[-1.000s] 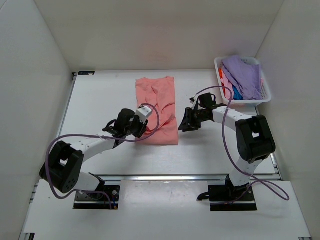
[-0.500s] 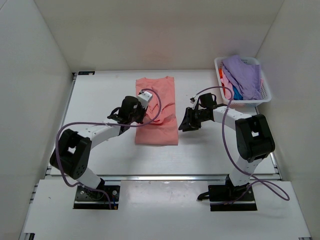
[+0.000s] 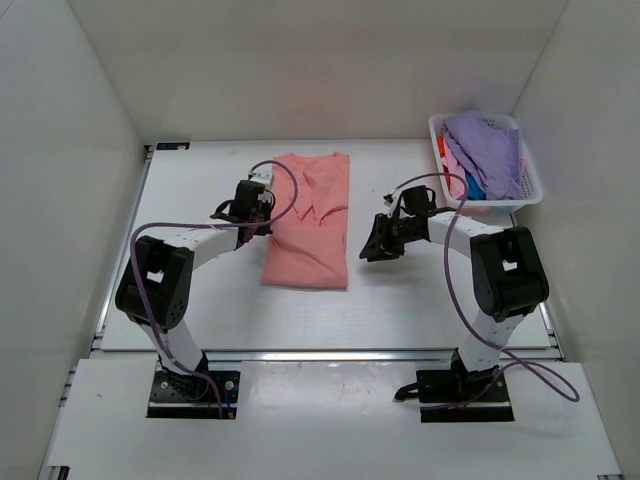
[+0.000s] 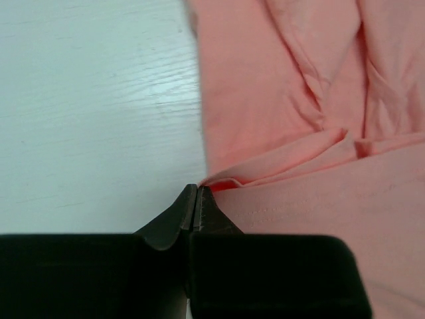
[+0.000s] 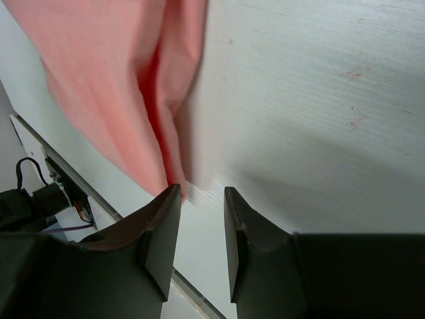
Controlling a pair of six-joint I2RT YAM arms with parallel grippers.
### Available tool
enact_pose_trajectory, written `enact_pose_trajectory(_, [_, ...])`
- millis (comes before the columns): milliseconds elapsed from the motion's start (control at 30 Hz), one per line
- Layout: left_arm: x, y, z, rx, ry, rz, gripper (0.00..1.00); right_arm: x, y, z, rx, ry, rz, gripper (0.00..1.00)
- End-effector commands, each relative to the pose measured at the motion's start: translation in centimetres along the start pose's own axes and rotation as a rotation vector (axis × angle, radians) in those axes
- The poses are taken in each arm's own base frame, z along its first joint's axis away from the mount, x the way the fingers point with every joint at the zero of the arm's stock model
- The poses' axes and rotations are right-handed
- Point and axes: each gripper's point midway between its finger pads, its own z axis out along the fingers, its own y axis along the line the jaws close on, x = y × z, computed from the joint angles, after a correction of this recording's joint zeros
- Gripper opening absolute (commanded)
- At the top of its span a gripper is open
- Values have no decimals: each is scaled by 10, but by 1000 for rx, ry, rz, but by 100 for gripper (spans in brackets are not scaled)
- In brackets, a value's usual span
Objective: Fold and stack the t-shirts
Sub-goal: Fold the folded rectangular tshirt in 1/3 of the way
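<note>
I should grasp the t-shirt's opposite edge [image 3: 345, 233] with my right gripper before folding, because that edge lies free while my left gripper pinches one end of the t-shirt's raised fold [image 4: 222, 181].
A salmon-pink t-shirt [image 3: 310, 225] lies folded into a long strip on the middle of the table. My left gripper [image 3: 266, 207] sits at its left edge. In the left wrist view its jaws [image 4: 198, 189] are pressed together with a raised fold of the shirt's edge [image 4: 226, 181] at their tip. My right gripper [image 3: 375, 245] is open and empty just off the shirt's right edge. In the right wrist view [image 5: 199, 193] the shirt [image 5: 113, 80] hangs close to the left finger. A lavender-purple t-shirt [image 3: 487, 150] tops a pile in the basket.
A white plastic basket [image 3: 436, 127] stands at the far right corner with pink, blue and orange-red cloth under the lavender one. White walls close in the table on the left, far and right sides. A metal rail runs along the near edge.
My left gripper has moved from the shirt's near left part to farther along its left edge. The shirt's near end has shifted left. The right arm has hardly moved.
</note>
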Motion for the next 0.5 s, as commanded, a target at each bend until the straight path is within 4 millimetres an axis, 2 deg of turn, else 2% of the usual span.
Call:
enact_pose_trajectory(0, [-14, 14, 5, -54, -17, -74, 0, -15, 6, 2, -27, -29, -51, 30])
enact_pose_trajectory(133, [-22, 14, 20, -40, 14, -30, 0, -17, 6, 1, -25, -40, -57, 30])
enact_pose_trajectory(167, [-31, 9, 22, -30, 5, -23, 19, -14, 4, 2, -15, -29, -51, 31])
enact_pose_trajectory(233, [-33, 8, 22, -15, 22, -26, 27, -13, 8, 4, -12, -35, -61, 32])
enact_pose_trajectory(267, [-34, 9, 18, -9, 22, -49, 38, -14, 9, 2, -13, -41, -60, 34])
enact_pose_trajectory(300, [-38, 10, 12, 3, 9, -65, 45, -9, 11, 6, -8, -34, -67, 36])
enact_pose_trajectory(333, [-34, 11, 9, 4, 9, -87, 52, -9, 13, 7, -15, -34, -59, 39])
enact_pose_trajectory(400, [-31, 20, -8, 10, 5, -156, 57, 0, 22, 9, -38, -28, -66, 40])
enact_pose_trajectory(467, [-21, 25, -23, 13, 30, -197, 56, 8, 28, 13, -50, -19, -61, 39])
